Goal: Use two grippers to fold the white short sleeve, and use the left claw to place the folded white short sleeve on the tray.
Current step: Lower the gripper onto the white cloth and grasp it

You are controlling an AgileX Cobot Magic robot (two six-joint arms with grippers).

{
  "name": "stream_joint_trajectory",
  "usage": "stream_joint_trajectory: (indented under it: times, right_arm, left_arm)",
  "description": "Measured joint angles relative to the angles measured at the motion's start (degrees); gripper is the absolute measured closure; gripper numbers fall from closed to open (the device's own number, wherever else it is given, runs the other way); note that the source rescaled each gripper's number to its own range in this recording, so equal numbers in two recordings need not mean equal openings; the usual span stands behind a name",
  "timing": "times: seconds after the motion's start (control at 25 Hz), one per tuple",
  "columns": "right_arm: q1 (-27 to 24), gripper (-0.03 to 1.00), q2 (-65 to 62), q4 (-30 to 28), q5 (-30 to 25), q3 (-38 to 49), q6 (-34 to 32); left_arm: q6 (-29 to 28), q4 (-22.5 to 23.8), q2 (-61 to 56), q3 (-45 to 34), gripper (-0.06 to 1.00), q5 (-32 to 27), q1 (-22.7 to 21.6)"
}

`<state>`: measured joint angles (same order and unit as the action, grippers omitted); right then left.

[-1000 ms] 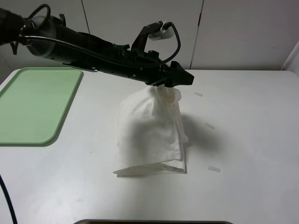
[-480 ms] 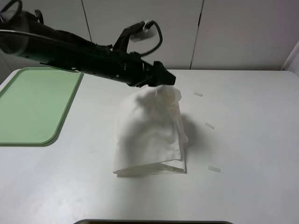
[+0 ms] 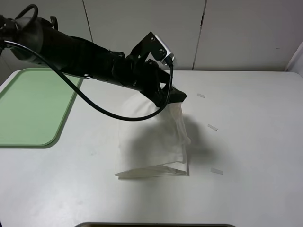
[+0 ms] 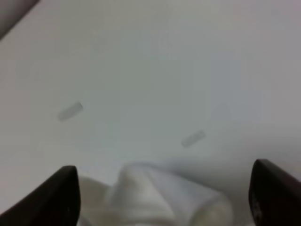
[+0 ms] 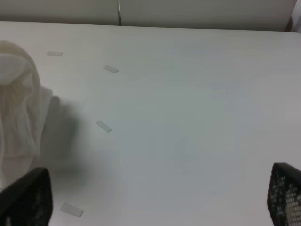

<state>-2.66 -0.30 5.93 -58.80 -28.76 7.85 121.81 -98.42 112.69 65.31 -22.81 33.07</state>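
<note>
The white short sleeve's far end (image 3: 176,112) is bunched high at my left gripper, so next I back off and come to the flat edge (image 3: 121,143) facing the tray.
The white shirt (image 3: 151,142) lies folded in a heap at the table's middle, its far end bunched up high. My left gripper (image 3: 173,97) reaches across from the left and sits right at that raised bunch. In the left wrist view my left gripper (image 4: 162,190) has its fingers (image 4: 63,190) spread wide, with the bunched shirt (image 4: 141,186) between them. The pale green tray (image 3: 33,104) lies bare at the far left. My right gripper (image 5: 160,197) is open over bare table, right of the shirt (image 5: 19,108); it is out of the high view.
Small white tape strips (image 3: 201,95) (image 3: 212,127) (image 3: 217,170) lie on the table right of the shirt. A white cabinet wall runs behind the table. A dark edge (image 3: 156,225) shows at the bottom middle of the high view.
My left gripper has swung back left, turned and dropped onto the shirt's raised end. Its fingers are spread, and the shirt has stayed as it was.
</note>
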Motion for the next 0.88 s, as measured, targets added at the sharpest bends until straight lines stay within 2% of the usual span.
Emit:
stream_joint_trajectory:
  times: [0.28, 0.4, 0.44, 0.52, 0.6, 0.64, 0.68, 0.72, 0.76, 0.8, 0.84, 0.88]
  right_arm:
    - [0.0, -0.03, 0.0, 0.0, 0.0, 0.0, 0.0]
    - [0.0, -0.03, 0.0, 0.0, 0.0, 0.0, 0.0]
    - [0.0, -0.03, 0.0, 0.0, 0.0, 0.0, 0.0]
    - [0.0, -0.03, 0.0, 0.0, 0.0, 0.0, 0.0]
    - [0.0, -0.03, 0.0, 0.0, 0.0, 0.0, 0.0]
    - [0.0, -0.03, 0.0, 0.0, 0.0, 0.0, 0.0]
    - [0.0, -0.03, 0.0, 0.0, 0.0, 0.0, 0.0]
    - [0.0, -0.03, 0.0, 0.0, 0.0, 0.0, 0.0]
    - [0.0, -0.03, 0.0, 0.0, 0.0, 0.0, 0.0]
    - [0.0, -0.03, 0.0, 0.1, 0.0, 0.0, 0.0]
    - [0.0, -0.03, 0.0, 0.1, 0.0, 0.0, 0.0]
    - [0.0, -0.03, 0.0, 0.1, 0.0, 0.0, 0.0]
  left_arm:
    - [0.1, -0.2, 0.0, 0.8, 0.22, -0.1, 0.0]
    - [-2.9, -0.2, -0.7, 0.8, 0.22, 0.0, 0.0]
    - [-5.5, 0.7, -1.4, 0.8, 0.22, 0.2, 0.0]
    - [-16.3, 12.6, -4.6, 1.2, 0.22, 1.6, -0.1]
    - [-31.2, 27.6, -7.0, 2.5, 0.22, 3.5, -0.1]
    - [-39.4, 37.8, -7.8, 3.2, 0.22, 4.0, -0.1]
    - [-39.4, 37.8, -7.8, 3.2, 0.22, 4.0, -0.1]
    - [-50.5, 48.8, -8.7, 4.3, 0.22, 4.6, -0.1]
    - [-60.5, 56.3, -9.1, 5.0, 0.22, 5.0, 0.1]
    - [-81.6, 77.0, -9.7, 6.8, 0.22, 6.5, 0.7]
    - [-94.0, 88.2, -9.7, 7.4, 0.22, 7.6, 1.1]
    - [-105.7, 96.8, -9.7, 7.4, 0.22, 8.7, 1.6]
